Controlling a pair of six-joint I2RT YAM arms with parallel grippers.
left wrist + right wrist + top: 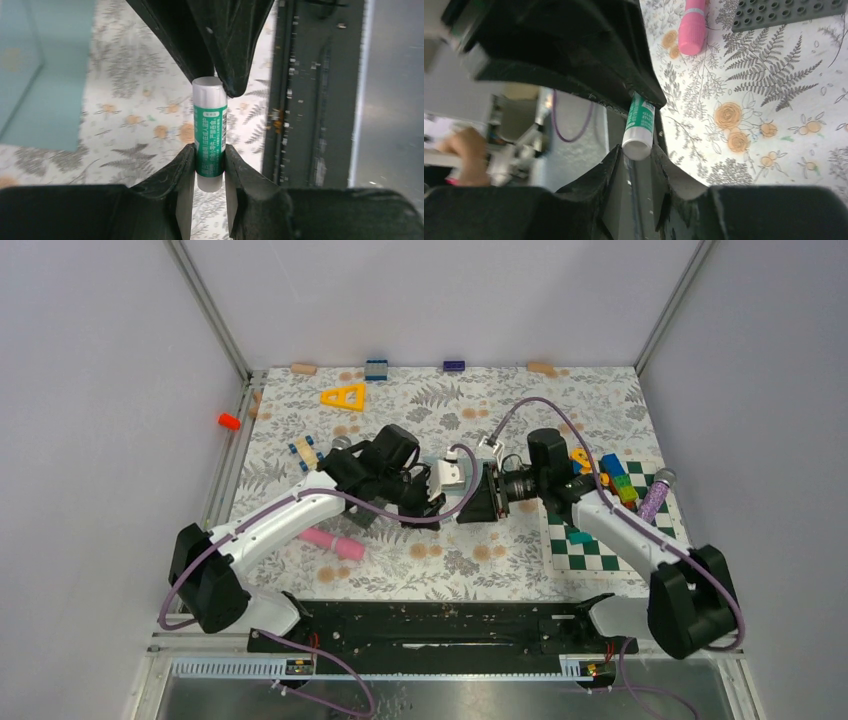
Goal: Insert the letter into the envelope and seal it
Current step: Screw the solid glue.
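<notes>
I should use my left gripper to push the glue stick deeper between my right gripper's fingers before pulling it open, because the white cap (208, 91) sits too shallow in those fingers.
A green glue stick (210, 135) with a white cap is held in the air between both grippers. My left gripper (210, 162) is shut on its green body. My right gripper (638, 155) comes from the opposite side and is shut on the white cap end (638, 146). The two grippers meet above the middle of the table (452, 502). The teal-grey envelope (35, 75) lies flat on the floral cloth at the left of the left wrist view. In the top view part of it shows between the grippers. The letter is not in view.
A pink marker (331, 542) and a dark grey studded plate (784, 12) lie near the left arm. A green chessboard mat (600, 545) with coloured blocks (618, 478) and a glittery purple microphone (656, 495) is at the right. A yellow triangle (344, 396) lies at the back.
</notes>
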